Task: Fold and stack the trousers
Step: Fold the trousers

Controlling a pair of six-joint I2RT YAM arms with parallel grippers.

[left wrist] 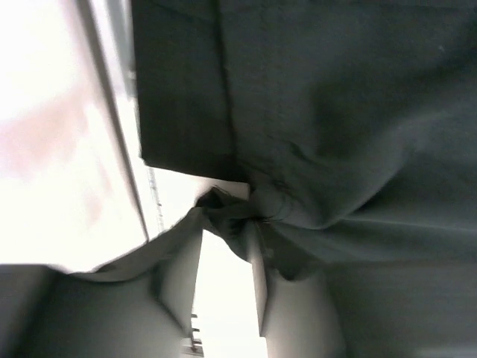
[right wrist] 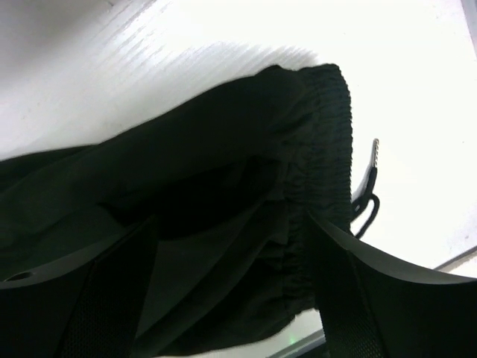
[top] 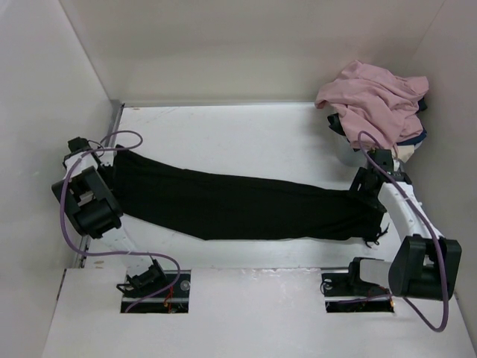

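My left gripper should open and back away, since it holds the bunched leg hem (left wrist: 225, 206) near the metal rail, before my right gripper folds the waistband (top: 373, 222) over.
The black trousers (top: 238, 203) lie stretched across the table from left to right, folded lengthwise. My left gripper (top: 112, 158) is at their left end. In the left wrist view it (left wrist: 238, 212) is opening on a bunched bit of the leg hem (left wrist: 253, 216). My right gripper (top: 364, 186) is at the waistband end. In the right wrist view its jaws (right wrist: 232, 224) stand wide apart, with the gathered waistband (right wrist: 320, 171) and loose cloth lying between them. A black drawstring (right wrist: 369, 186) trails off the waistband.
A dusty-pink garment (top: 373, 97) is heaped at the back right corner over navy and cream cloth (top: 414, 140). White walls close in the left, back and right sides. A metal rail (top: 115, 119) runs along the table's left edge, close to my left gripper.
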